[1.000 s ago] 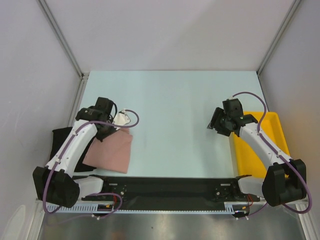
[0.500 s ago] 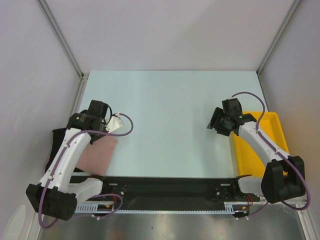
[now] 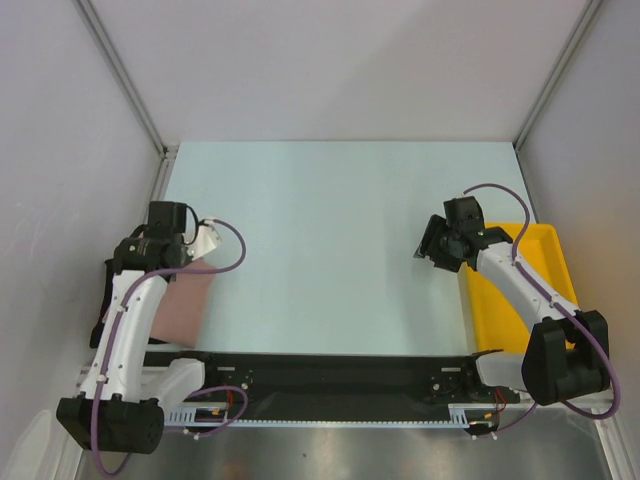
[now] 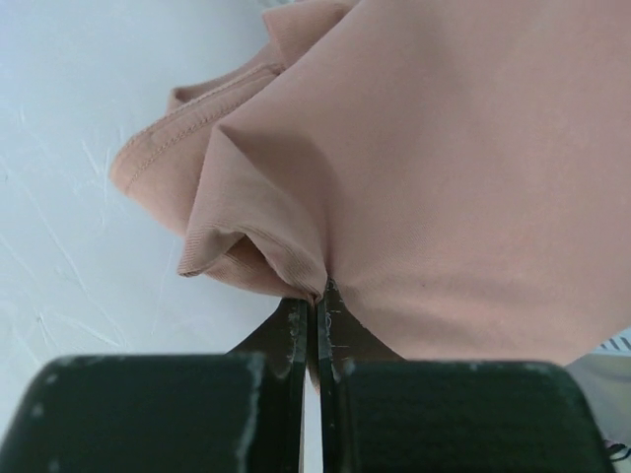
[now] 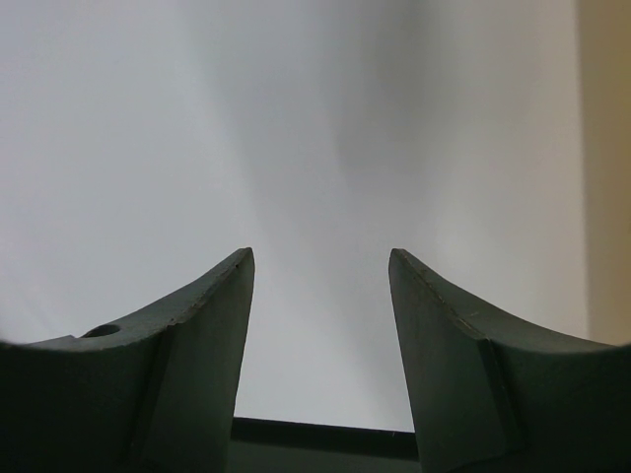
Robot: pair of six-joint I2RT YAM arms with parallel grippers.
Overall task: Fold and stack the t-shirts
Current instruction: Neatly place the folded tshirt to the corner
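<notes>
My left gripper should now pull over the dusty pink t-shirt's edge point(image 4: 264, 229), which it is pinching beside the black t-shirt point(image 3: 105, 285), until it covers the black t-shirt, and then let go.
The dusty pink t-shirt point(image 3: 186, 303) lies folded at the table's left edge, and it fills about half of the left wrist view point(image 4: 444, 168). My left gripper point(image 3: 172, 264) is shut on a bunched edge of this shirt; the left wrist view shows my left gripper point(image 4: 317, 296) with cloth pinched between the closed jaws. The black t-shirt point(image 3: 101, 322) lies just left of the pink one, mostly hidden under my left arm. My right gripper point(image 3: 421, 251) is open and empty above bare table; the right wrist view shows my right gripper point(image 5: 320, 258) with only table between its jaws.
A yellow plastic tray point(image 3: 545, 262) stands at the right edge, under my right arm. White walls with metal posts enclose the table on three sides. The black base rail point(image 3: 330, 375) runs along the near edge.
My left gripper has pulled the pink t-shirt leftward, toward and partly over the black one. The right arm has not moved.
</notes>
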